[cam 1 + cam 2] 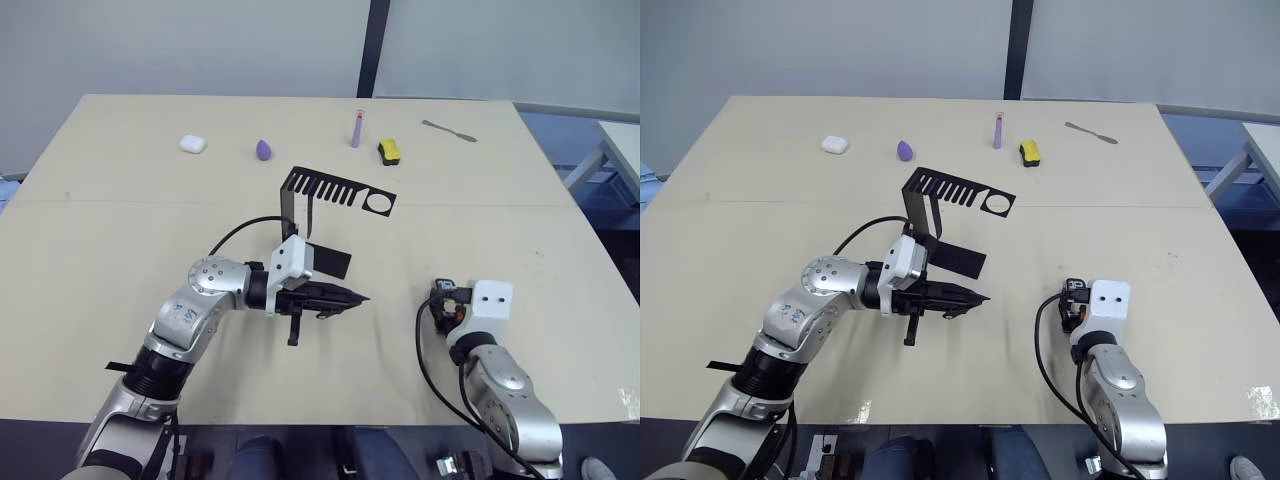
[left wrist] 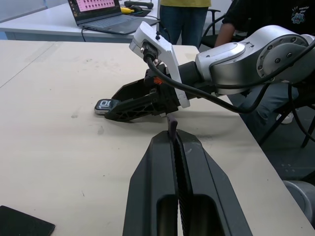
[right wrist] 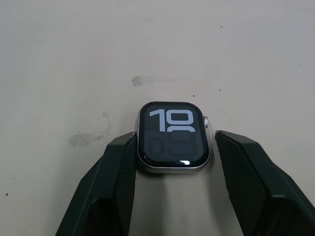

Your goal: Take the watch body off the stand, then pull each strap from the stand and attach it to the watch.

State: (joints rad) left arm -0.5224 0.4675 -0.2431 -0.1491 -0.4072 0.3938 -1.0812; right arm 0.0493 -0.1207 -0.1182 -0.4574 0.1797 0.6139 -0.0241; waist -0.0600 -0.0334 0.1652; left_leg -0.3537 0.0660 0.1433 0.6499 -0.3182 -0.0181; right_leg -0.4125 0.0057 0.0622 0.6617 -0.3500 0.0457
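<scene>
My left gripper will get the strap to slide in sideways when I push it across, because the watch body's top edge [image 3: 171, 103] sits clear of my right gripper's fingers.
The watch body [image 3: 172, 140] lies face up on the table, its screen showing light digits. My right gripper [image 3: 174, 147] is open and straddles it; one finger [image 3: 120, 162] touches its side, the other stands a little apart. My left gripper [image 1: 352, 297] is shut on a thin dark strap [image 1: 295, 328]; one end hangs below the fingers and the other tip [image 2: 171, 127] pokes out between them. It points toward the right gripper [image 2: 109, 107], a hand's width away. The black stand [image 1: 338, 188] rises just behind the left gripper.
Along the table's far edge sit a white case [image 1: 192, 144], a purple egg-shaped thing [image 1: 263, 150], an upright lilac tube [image 1: 356, 130], a yellow-and-black block [image 1: 389, 151] and a metal tool [image 1: 449, 131]. People and a laptop [image 2: 101, 12] are beyond the table's right side.
</scene>
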